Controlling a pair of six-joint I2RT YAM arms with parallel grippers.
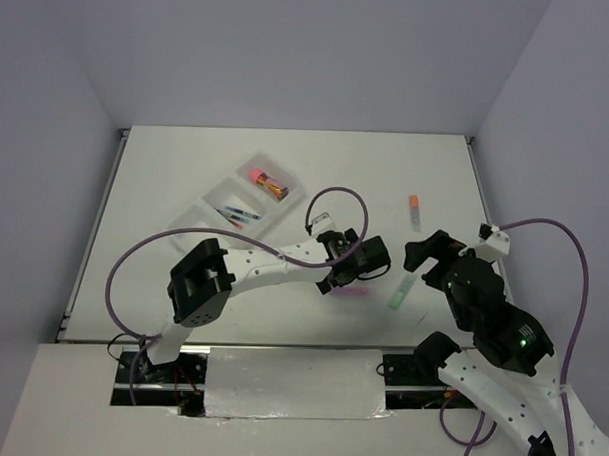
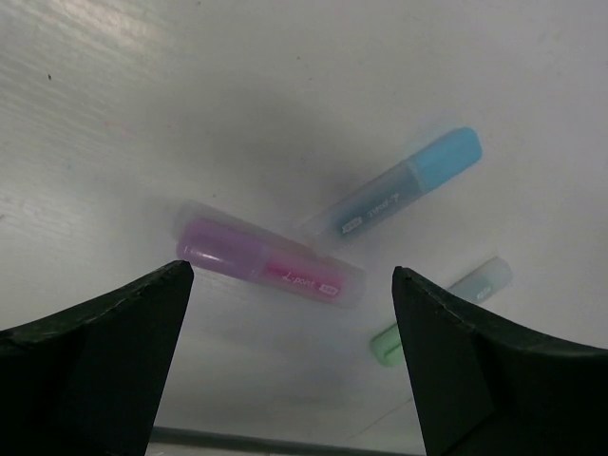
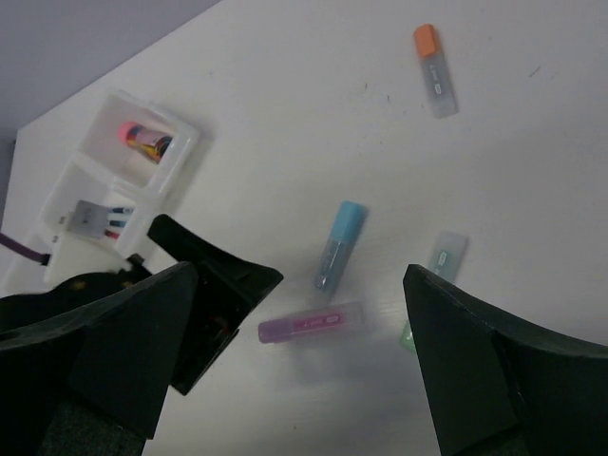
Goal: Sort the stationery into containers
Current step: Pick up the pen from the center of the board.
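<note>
I should grip the blue bar by its blue cap (image 2: 446, 159) with my left gripper, because the blue bar's grey end (image 2: 330, 231) is lying against the purple bar under my left gripper.
A purple bar (image 2: 271, 263) lies on the white table, just ahead of my open left gripper (image 2: 293, 271), which hovers over it with nothing between its fingers. A blue bar (image 2: 404, 185) and a green bar (image 2: 442, 309) lie beyond it. My right gripper (image 3: 300, 275) stands open above the same group: the purple bar (image 3: 312, 323), the blue bar (image 3: 339, 245) and the green bar (image 3: 439, 261). An orange-tipped grey piece (image 3: 435, 68) lies farther off. The divided tray (image 1: 210, 207) holds a pink-capped cylinder (image 1: 264, 180) and thin pens (image 1: 240, 214).
The left arm's purple cable (image 1: 336, 194) loops over the table beside the tray. The right arm's wrist (image 1: 478, 284) sits close to the green bar (image 1: 400, 289). Grey walls close the table at the back and both sides.
</note>
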